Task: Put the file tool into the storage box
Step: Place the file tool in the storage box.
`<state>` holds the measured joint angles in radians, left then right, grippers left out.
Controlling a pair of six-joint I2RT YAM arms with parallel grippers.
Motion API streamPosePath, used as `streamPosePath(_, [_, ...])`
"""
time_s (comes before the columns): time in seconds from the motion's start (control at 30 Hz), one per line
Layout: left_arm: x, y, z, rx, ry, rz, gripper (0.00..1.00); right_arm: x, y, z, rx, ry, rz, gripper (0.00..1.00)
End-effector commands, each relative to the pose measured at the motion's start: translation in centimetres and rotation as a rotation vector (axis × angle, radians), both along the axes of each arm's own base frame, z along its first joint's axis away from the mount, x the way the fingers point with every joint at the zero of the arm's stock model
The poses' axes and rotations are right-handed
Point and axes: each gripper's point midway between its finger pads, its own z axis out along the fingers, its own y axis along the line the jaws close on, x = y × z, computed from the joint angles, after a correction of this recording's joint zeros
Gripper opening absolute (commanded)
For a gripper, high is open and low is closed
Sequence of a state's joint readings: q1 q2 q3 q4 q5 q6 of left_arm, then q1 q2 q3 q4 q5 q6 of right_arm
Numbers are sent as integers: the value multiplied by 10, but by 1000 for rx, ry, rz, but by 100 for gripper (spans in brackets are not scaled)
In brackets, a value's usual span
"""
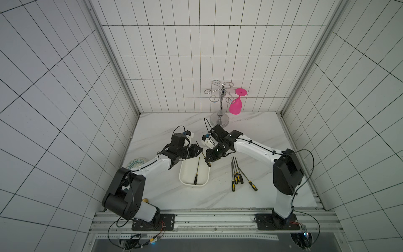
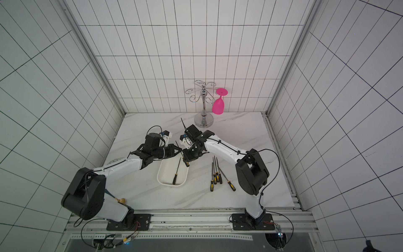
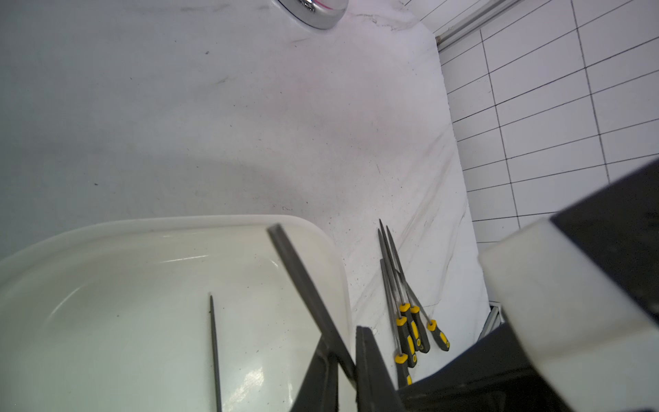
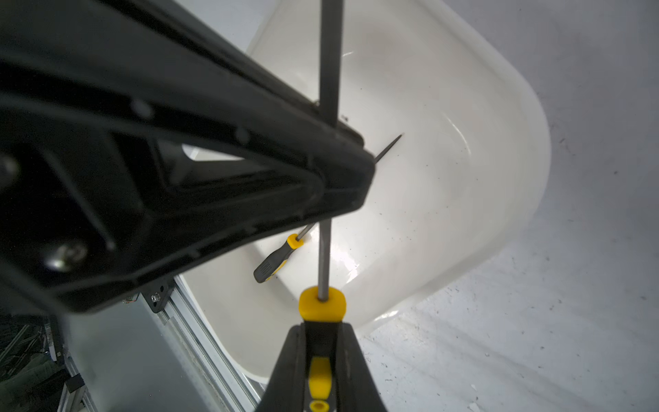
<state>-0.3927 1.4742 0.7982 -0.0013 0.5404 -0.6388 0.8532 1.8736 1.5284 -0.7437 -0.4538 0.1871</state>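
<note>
Next, my right gripper lets go of the file tool's handle [image 1: 209, 164] before my left gripper lays the file tool inside the storage box, because both grippers are holding the file tool slanted [image 1: 204, 155] over the box.
A file tool [image 1: 198, 145] with a black and yellow handle hangs slanted over the far right corner of the storage box [image 1: 182, 174], a white shallow tub. Both grippers hold it. My right gripper [image 4: 320, 356] is shut on the handle just behind the yellow collar, and my left gripper [image 3: 347, 367] is shut on the grey blade [image 3: 303, 281]. In both top views the two grippers [image 1: 201, 150] [image 1: 207, 162] meet tip to tip above the box. Another file [image 1: 197, 172] lies inside the box [image 3: 178, 219].
Several more files [image 1: 236, 174] lie on the marble table right of the box. A chrome glass rack [image 1: 220, 102] with a pink glass [image 1: 236, 104] stands at the back wall. A teal-patterned dish [image 1: 136, 162] sits partly under the left arm.
</note>
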Motion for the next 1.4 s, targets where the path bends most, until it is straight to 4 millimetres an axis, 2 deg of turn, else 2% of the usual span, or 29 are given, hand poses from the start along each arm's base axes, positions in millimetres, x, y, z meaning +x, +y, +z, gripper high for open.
streamPosePath(0.0, [4,5,-6,25,-19,19,0,-6,6,28,61,-20,36,10])
streamPosePath(0.23, [2,3,-3,9,-23,7,0,-7,8,32,77,-20,40,11])
streamPosePath(0.37, [-1,5,-2,29,-25,1,0,-5,6,34,71,-30,22,35])
streamPosePath(0.5, [-11,14,-10,145,-12,-3,0,3,-1,31,51,-54,-17,39])
streamPosePath(0.6, [-25,16,-20,304,-27,-45,0,17,-11,27,31,-88,-91,39])
streamPosePath(0.67, [-38,11,-27,395,-41,-109,0,30,-22,22,15,-100,-167,39])
streamPosePath(0.8, [-55,4,-46,481,5,-190,0,50,-49,11,-13,-72,-311,39])
streamPosePath(0.87, [-56,5,-56,518,38,-200,0,56,-60,6,-25,-57,-365,39])
streamPosePath(1.03, [-52,8,-72,566,86,-193,0,58,-77,-5,-75,-49,-417,40])
streamPosePath(1.1, [-51,7,-75,569,97,-194,19,55,-87,-13,-118,-38,-429,41])
streamPosePath(1.2, [-48,5,-75,567,99,-194,37,47,-106,-28,-198,-25,-448,41])
streamPosePath(1.37, [-42,3,-69,558,72,-175,46,21,-134,-44,-297,14,-442,40])
